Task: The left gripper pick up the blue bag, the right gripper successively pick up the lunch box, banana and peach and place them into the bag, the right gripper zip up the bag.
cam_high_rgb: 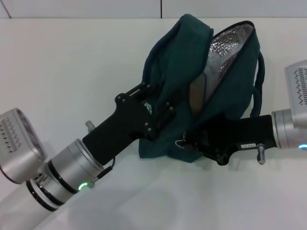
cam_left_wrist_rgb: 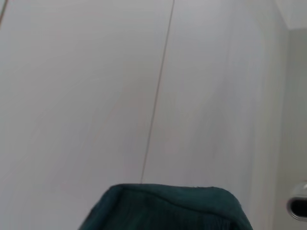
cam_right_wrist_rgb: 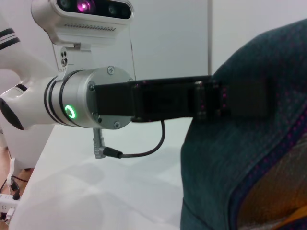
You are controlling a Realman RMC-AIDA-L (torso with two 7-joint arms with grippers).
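My left gripper should hold the bag's bottom corner (cam_high_rgb: 146, 150) while my right gripper pulls the ring up, because my left gripper is now up the bag's side, away from the ring pull (cam_high_rgb: 180, 143).
The blue bag (cam_high_rgb: 192, 62) stands tilted on the white table, its mouth partly open and showing silver foil lining (cam_high_rgb: 230, 43). My left gripper (cam_high_rgb: 160, 109) is shut on the bag's left side fabric and holds it up. My right gripper (cam_high_rgb: 201, 143) is at the bag's lower front end, right by the metal ring pull (cam_high_rgb: 179, 143) of the zipper. A tan-orange patch (cam_high_rgb: 196, 96) shows inside the opening; I cannot tell which item it is. The clear lunch box partly shows in the opening; the banana and peach are otherwise hidden. The bag also shows in the left wrist view (cam_left_wrist_rgb: 168, 208) and the right wrist view (cam_right_wrist_rgb: 249, 143).
The white table (cam_high_rgb: 72, 72) stretches left and in front of the bag. A white wall (cam_high_rgb: 96, 7) with a vertical seam stands behind it. A cable (cam_right_wrist_rgb: 144, 151) hangs under my left wrist (cam_right_wrist_rgb: 81, 100).
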